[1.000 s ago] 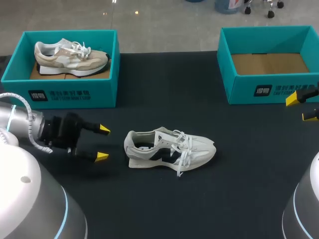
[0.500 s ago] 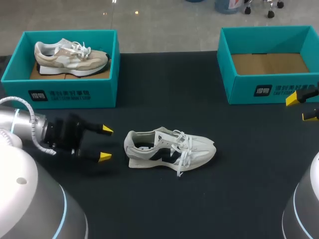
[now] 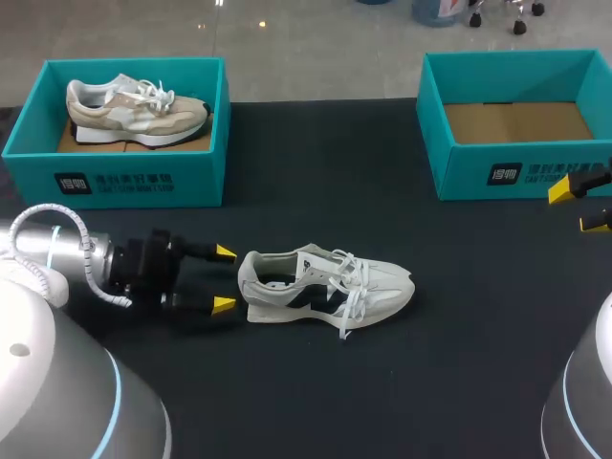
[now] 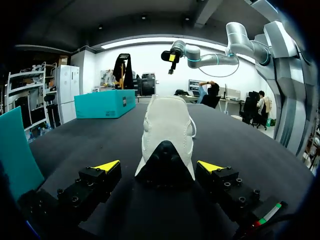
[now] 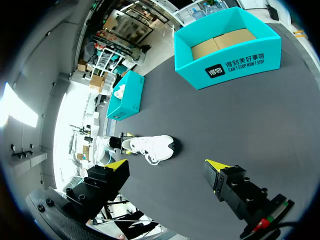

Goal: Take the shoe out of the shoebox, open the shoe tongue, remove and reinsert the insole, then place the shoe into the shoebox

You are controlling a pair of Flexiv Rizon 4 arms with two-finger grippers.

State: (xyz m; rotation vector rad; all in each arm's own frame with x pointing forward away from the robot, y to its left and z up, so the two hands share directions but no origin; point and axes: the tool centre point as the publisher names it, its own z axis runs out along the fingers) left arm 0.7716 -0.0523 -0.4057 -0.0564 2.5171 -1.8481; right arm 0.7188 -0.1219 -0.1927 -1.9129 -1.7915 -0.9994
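Note:
The shoe tongue (image 3: 317, 252) will swing up and stay upright when I pull it with my right gripper, because the laces (image 3: 353, 283) lie loose across the shoe.
A white and grey shoe (image 3: 325, 285) lies on its sole at the middle of the black table, toe to the right, laces loose. My left gripper (image 3: 224, 279) stands open right at its heel, one yellow tip on each side, neither touching. In the left wrist view the shoe's heel (image 4: 167, 145) sits just ahead of and between the spread fingers of the left gripper (image 4: 159, 167). My right gripper (image 3: 581, 206) hangs open and empty at the table's right edge, in front of the empty teal shoebox (image 3: 464, 172). From the right gripper (image 5: 167, 165) the shoe (image 5: 152, 146) lies far ahead.
A second teal shoebox (image 3: 143, 182) at the back left holds a beige shoe (image 3: 134, 110). The empty shoebox (image 5: 227, 62) has a cardboard floor. Bare black table lies between the boxes and in front of the shoe.
My left gripper has moved right, from well short of the shoe up to its heel, still open. The right arm and the shoe have not moved.

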